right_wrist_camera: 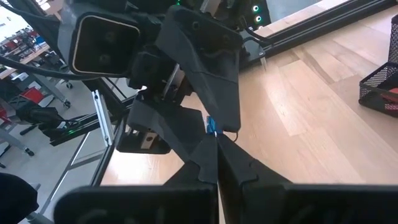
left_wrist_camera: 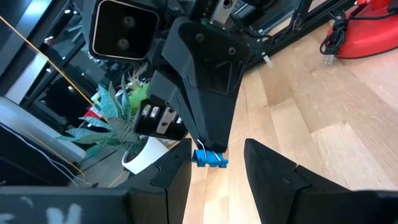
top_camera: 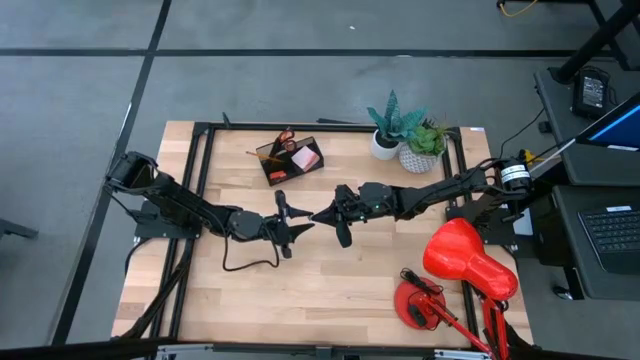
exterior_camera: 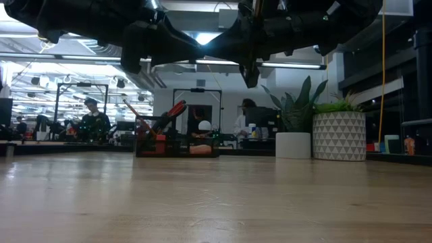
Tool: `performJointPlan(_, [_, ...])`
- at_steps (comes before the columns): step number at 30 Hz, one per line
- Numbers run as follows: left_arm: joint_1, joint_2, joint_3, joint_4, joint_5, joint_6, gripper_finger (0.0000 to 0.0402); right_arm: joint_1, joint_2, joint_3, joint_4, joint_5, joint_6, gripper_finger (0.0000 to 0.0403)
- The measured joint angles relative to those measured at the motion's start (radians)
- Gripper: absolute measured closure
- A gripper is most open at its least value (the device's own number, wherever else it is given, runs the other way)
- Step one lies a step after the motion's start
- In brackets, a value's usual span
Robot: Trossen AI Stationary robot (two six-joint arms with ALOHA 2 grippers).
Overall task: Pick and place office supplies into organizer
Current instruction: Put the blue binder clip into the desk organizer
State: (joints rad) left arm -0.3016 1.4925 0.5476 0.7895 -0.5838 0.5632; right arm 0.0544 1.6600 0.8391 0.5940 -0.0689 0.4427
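Note:
Next, I close my left gripper on the blue clip (left_wrist_camera: 210,158) in my right gripper before I open my right gripper, because the organizer (top_camera: 290,160) stands on my left gripper's side.
My right gripper (right_wrist_camera: 216,163) is shut on a small blue clip-like item (left_wrist_camera: 210,159), held in the air over the middle of the table. My left gripper (left_wrist_camera: 217,183) faces it tip to tip, open. Its two fingers stand on either side of the blue item, and no contact shows. In the high view the two grippers meet at mid-table, left gripper (top_camera: 298,223) and right gripper (top_camera: 324,215). The dark organizer (top_camera: 290,160) stands toward the far edge and holds red-handled scissors (top_camera: 285,140) and a pink pad (top_camera: 305,158). It also shows in the low view as the organizer (exterior_camera: 177,140). My right gripper pinches the small blue item (right_wrist_camera: 211,124) between its two fingertips. The fingers come in about level from the table's right side, pointing toward the left arm. The item is lifted clear of the table, with a thin white loop (left_wrist_camera: 203,152) on it.
Two potted plants in white pots (top_camera: 408,145) stand at the far right. A red desk lamp (top_camera: 455,270) with its cable lies at the near right corner. A black cable (top_camera: 250,262) loops under the left arm. Bare wood (top_camera: 330,290) lies toward the near edge.

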Motion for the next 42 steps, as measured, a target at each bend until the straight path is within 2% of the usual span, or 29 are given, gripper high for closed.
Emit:
performJointPlan(5, [0.0,0.0,0.0,0.0,0.0,0.001,0.0267,0.0,0.0,0.0,0.0,0.0,0.0,0.0403])
performJointPlan(16, [0.0,0.0,0.0,0.0,-0.002,0.001,0.0333,0.0,0.001,0.0,-0.002,-0.004,0.0,0.0403])
performJointPlan(34, [0.0,0.0,0.0,0.0,-0.008,0.027,0.0335,0.0,0.001,0.0,-0.001,-0.003,-0.003,0.0402])
performJointPlan(42, [0.0,0.0,0.0,-0.002,-0.046,0.029,0.0335,0.001,0.001,0.0,0.002,0.003,-0.01,0.0367])
